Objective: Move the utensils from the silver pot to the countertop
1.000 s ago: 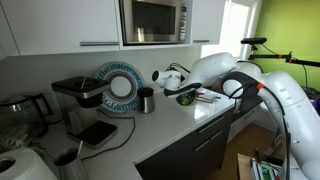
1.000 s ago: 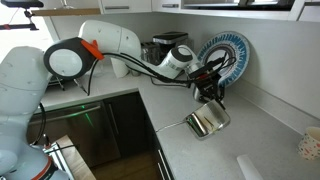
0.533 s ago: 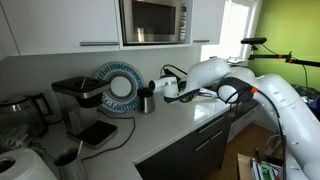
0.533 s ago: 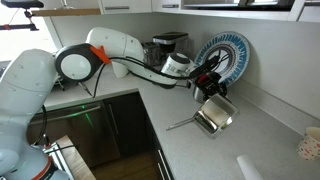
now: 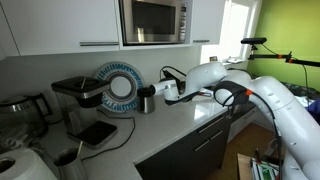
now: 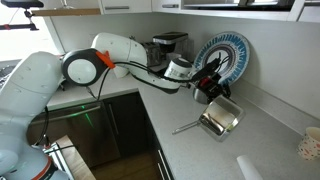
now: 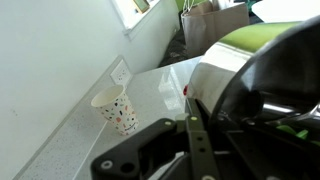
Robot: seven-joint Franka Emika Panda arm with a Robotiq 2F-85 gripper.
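I should use my gripper to swing the pot (image 6: 222,117) up and tip it down to shake the utensils onto the countertop, because a green utensil (image 7: 295,131) is still inside the tilted silver pot.
The silver pot (image 6: 222,117) hangs tilted on its side just above the countertop (image 6: 255,150), a long utensil pointing out of it towards the counter edge. My gripper (image 6: 208,90) is shut on the pot's upper rim. In an exterior view the gripper (image 5: 160,92) is close to a dark canister (image 5: 147,100) and hides the pot. In the wrist view the black fingers (image 7: 195,100) lie against the pot's shiny wall (image 7: 235,85). The utensil is visible in the other exterior view.
A blue-rimmed plate (image 5: 120,85) stands against the wall behind the pot and also shows in the other exterior view (image 6: 225,55). A black coffee machine (image 5: 80,100) stands beside it. A patterned paper cup (image 7: 118,108) stands on the counter by the wall. A microwave (image 5: 155,20) hangs above.
My gripper has carried the tilted pot along the counter towards the plate and the dark canister, and the pot has tipped further over.
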